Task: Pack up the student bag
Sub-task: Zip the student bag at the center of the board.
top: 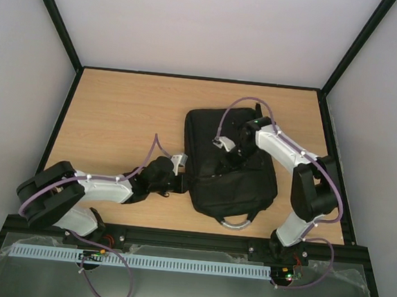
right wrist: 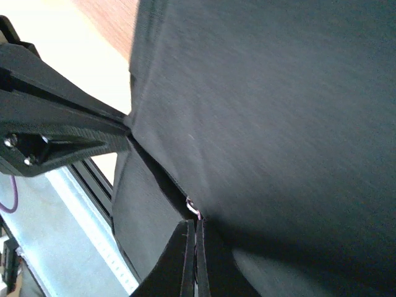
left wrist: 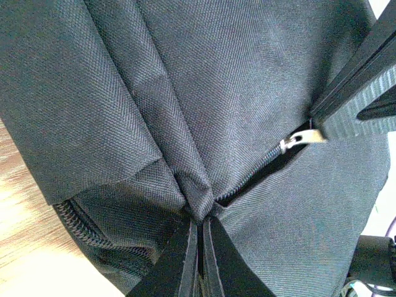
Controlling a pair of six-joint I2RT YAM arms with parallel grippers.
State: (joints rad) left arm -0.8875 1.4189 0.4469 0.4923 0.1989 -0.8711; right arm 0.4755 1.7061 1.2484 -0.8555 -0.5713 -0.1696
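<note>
My left gripper is holding the fabric fold (left wrist: 199, 204) behind the silver zip pull. My right gripper keeps pulling the zip pull until it gets to the zip's far end (top: 265, 170).
The student bag (top: 229, 158) is a large black fabric bag lying flat on the right half of the table, its grey curved handle (top: 235, 225) toward the near edge. My left gripper (top: 184, 183) is at the bag's left edge; in the left wrist view it (left wrist: 201, 226) is shut on a pinched fold of the bag fabric (left wrist: 185, 124) beside a partly open zip. My right gripper (top: 223, 166) rests on top of the bag; in the right wrist view it (right wrist: 195, 226) is shut on the silver zip pull (right wrist: 193, 209). The zip pull also shows in the left wrist view (left wrist: 299, 140).
The wooden table (top: 117, 120) is ringed by a black frame and white walls. A white perforated rail (top: 140, 261) runs along the near edge between the arm bases. My left gripper's body (right wrist: 55, 133) sits close to the right gripper's left.
</note>
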